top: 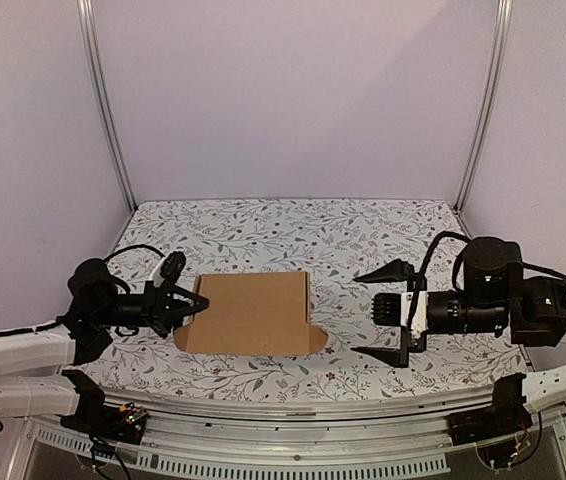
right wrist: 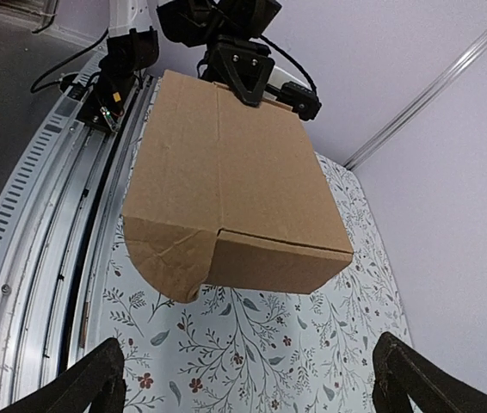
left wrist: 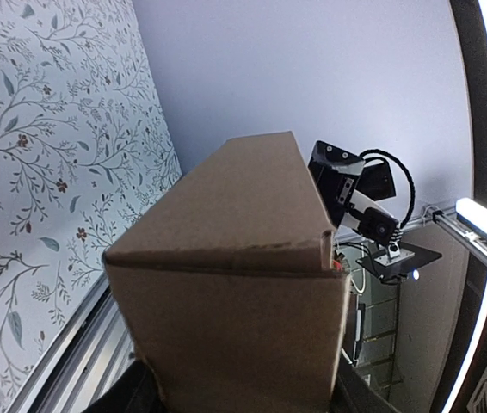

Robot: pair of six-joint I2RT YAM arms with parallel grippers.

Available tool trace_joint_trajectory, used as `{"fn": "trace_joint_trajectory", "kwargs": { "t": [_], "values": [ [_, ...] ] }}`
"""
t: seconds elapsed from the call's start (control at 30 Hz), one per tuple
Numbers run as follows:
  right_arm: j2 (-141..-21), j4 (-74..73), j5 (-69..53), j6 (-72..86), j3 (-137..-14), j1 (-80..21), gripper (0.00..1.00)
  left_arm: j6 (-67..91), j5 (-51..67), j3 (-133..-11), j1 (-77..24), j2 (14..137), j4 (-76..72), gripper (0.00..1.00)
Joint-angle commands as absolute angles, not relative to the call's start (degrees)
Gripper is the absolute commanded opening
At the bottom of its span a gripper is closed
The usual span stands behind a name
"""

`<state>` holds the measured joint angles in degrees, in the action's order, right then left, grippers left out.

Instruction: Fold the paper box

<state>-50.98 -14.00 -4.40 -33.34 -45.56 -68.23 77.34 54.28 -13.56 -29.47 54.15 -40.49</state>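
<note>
The paper box's near strip (top: 245, 340) should bend over along a long crease (right wrist: 218, 159) when I fold it, because that crease runs next to the rounded flap.
The paper box (top: 253, 312) is a folded brown carton held in the air above the floral table, with a rounded flap (top: 313, 340) sticking out at its right near corner. My left gripper (top: 181, 301) is shut on the box's left end. In the left wrist view the box (left wrist: 235, 284) fills the space between my dark fingers (left wrist: 119, 403). My right gripper (top: 388, 312) is open and empty, a little to the right of the box and apart from it. In the right wrist view the box (right wrist: 235, 189) lies ahead of the wide-open fingertips (right wrist: 97, 374), and the left gripper (right wrist: 243, 64) grips its far end.
The floral tablecloth (top: 293, 235) covers the table. A metal rail (top: 313, 415) runs along the near edge. Two upright frame posts (top: 108, 110) stand at the back corners against purple walls. The right arm's body (top: 493, 300) sits at the right.
</note>
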Motion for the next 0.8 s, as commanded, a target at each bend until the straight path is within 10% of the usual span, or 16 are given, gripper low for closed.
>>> {"fn": "trace_joint_trajectory", "kwargs": {
  "t": [0.0,0.77],
  "values": [
    [-51.4,-15.9,11.0,-49.9,-48.1,-75.1,0.99,76.6,61.0,-13.9,-28.4,52.4,-38.7,0.20],
    [-66.9,14.5,32.5,-94.9,-42.0,-89.8,0.99,73.4,65.1,-16.4,-28.5,46.8,-33.1,0.19]
  ]
}}
